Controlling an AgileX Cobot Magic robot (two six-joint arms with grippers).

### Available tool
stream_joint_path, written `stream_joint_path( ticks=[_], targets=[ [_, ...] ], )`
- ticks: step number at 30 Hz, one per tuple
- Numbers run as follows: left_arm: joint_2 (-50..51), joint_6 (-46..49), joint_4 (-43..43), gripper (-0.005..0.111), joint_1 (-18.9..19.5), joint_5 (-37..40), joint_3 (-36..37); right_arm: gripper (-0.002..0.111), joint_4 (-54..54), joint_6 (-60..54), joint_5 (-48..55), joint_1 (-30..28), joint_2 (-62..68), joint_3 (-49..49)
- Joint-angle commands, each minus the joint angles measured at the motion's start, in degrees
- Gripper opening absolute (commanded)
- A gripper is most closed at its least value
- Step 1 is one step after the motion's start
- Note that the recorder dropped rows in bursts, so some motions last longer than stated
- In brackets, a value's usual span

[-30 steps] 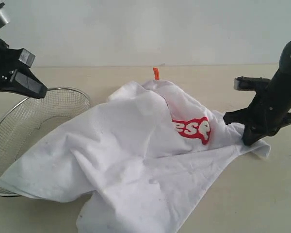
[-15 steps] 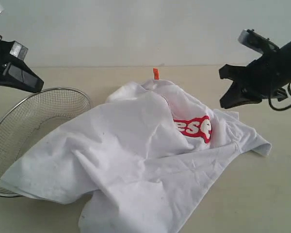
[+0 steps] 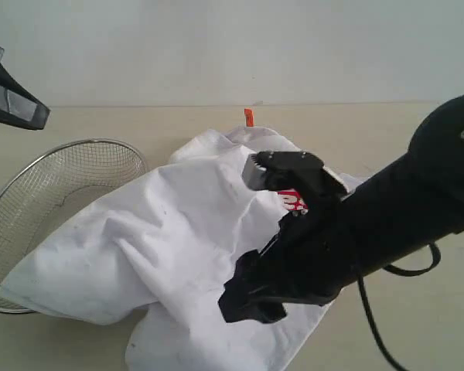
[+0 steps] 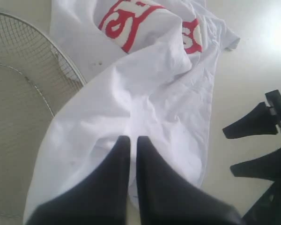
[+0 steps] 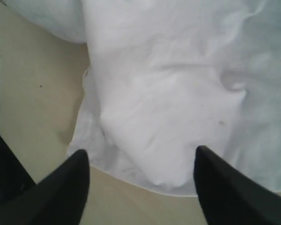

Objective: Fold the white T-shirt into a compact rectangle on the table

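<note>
I expect the white T-shirt's edge (image 3: 66, 282), which hangs loosely over the wire basket's rim (image 3: 22, 309), to slide off the basket when I pull the T-shirt's hem.
The white T-shirt (image 3: 178, 239) lies crumpled on the table (image 3: 441, 309), one edge draped over a wire basket. Its orange collar tag (image 3: 249, 117) sticks up at the back. The red band (image 3: 292, 201) is mostly hidden behind my right arm. My right gripper (image 3: 247, 303) reaches across the middle, low over the shirt's front part. In the right wrist view the right gripper (image 5: 140, 157) stands open over the shirt's hem (image 5: 145, 178), with nothing between the fingers. My left gripper (image 3: 19, 104) hangs high at the far left. The left gripper (image 4: 132, 139) is shut and empty above the cloth.
A round steel wire-mesh basket (image 3: 62, 178) stands at the left, partly under the shirt. The right arm's cable (image 3: 371, 317) trails over the table at the front right. A pale wall rises behind the table's far edge.
The right arm swung from high on the right down across the shirt's front, and its jaws opened. The left gripper drew up and further left.
</note>
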Motion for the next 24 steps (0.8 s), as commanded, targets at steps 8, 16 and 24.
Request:
stream_joint_path(
  ticks=[8,16,24],
  targets=[
    [-7.9,-1.4,-1.5,0.005,-0.4,1.6,4.3,0.059,-0.3,0.0,-15.6,12.4,7.9,0.9],
    [-8.5,-1.4,-1.5,0.005,-0.4,0.2,4.4,0.059,-0.3,-0.3,-18.1,13.2,13.8,0.9],
    [-8.5,-1.4,-1.5,0.005,-0.4,-1.2,4.4,0.043,-0.9,-0.4,-15.8,13.2,17.0,1.0]
  ],
)
